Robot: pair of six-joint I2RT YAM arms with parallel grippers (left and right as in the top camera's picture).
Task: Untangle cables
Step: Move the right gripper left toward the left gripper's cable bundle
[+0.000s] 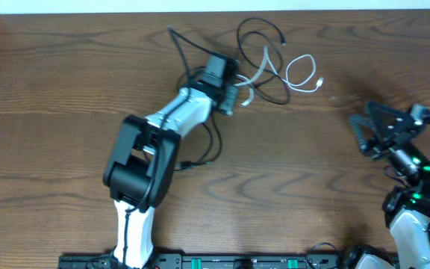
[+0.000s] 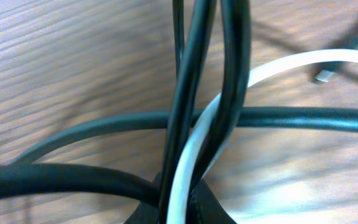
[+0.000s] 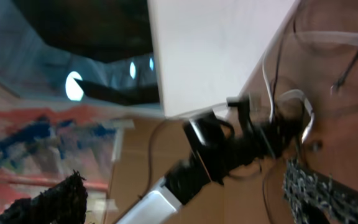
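I expect the white cord (image 2: 191, 149) to slide free of the black cords when I pull. The white cord runs between them in one smooth, open curve.
The cables lie tangled at the table's far middle: thin black cords (image 1: 257, 21) loop there, and a short white cord (image 1: 302, 75) curls to their right. My left gripper (image 1: 237, 95) is shut on the tangle's left side. In the left wrist view, black cords (image 2: 194, 74) and the white cord (image 2: 291, 62) run up out of the pinched jaws of that gripper (image 2: 182, 210), and a small black plug (image 2: 323, 76) with a metal tip shows over the wood. My right gripper (image 1: 358, 134) hangs open at the right, apart from the cables, holding nothing. In its own view the right gripper (image 3: 182, 177) faces the tangle (image 3: 303, 109).
A black cord (image 1: 216, 142) trails along the left arm (image 1: 144, 161) toward the table's middle. The wooden table's far edge (image 1: 125, 15) runs just behind the tangle. A white wall (image 3: 216, 50) stands beyond it.
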